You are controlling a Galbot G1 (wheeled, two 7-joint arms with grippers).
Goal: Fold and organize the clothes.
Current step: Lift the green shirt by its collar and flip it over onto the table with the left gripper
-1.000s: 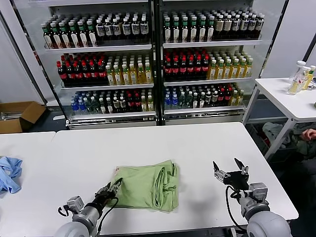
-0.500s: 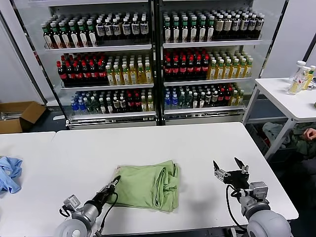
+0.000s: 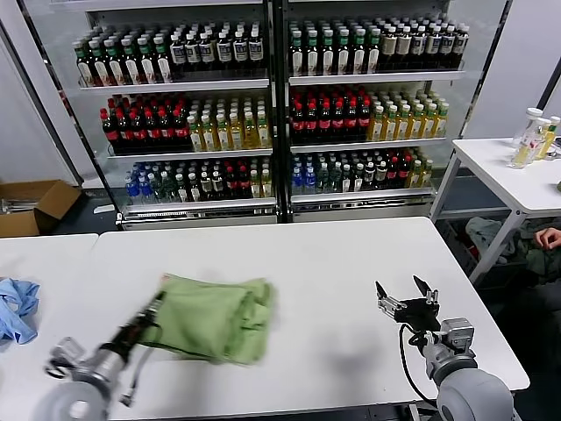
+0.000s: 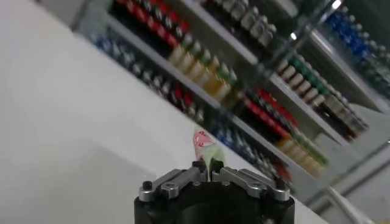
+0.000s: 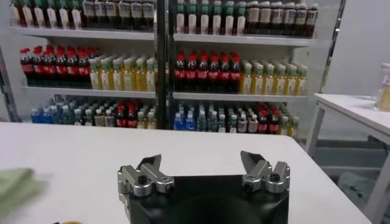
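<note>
The robot's left gripper should swing the held edge (image 3: 165, 285) back toward the right gripper's side so that the print turns up, because the light green shirt lies plain side up (image 3: 200, 317).
The light green shirt (image 3: 210, 317) lies folded in a bundle on the white table (image 3: 333, 263), left of the middle. My left gripper (image 3: 154, 307) is shut on the shirt's left edge. In the left wrist view a strip of green fabric with a red-and-white print (image 4: 207, 149) sticks up from between the shut jaws of the left gripper (image 4: 209, 170). My right gripper (image 3: 405, 296) hovers open and empty over the table's right part, well apart from the shirt. In the right wrist view the right gripper (image 5: 204, 163) has its jaws wide apart, and a bit of green cloth (image 5: 12, 182) shows at the edge.
A light blue cloth (image 3: 16, 309) lies on the neighbouring table at far left. Drink shelves (image 3: 272, 105) stand behind the table. A second white table with bottles (image 3: 526, 158) stands at the right, and a cardboard box (image 3: 31, 206) sits on the floor at the left.
My left gripper has pulled the folded shirt to the left across the table, from the middle to left of the middle. The right gripper has stayed in place.
</note>
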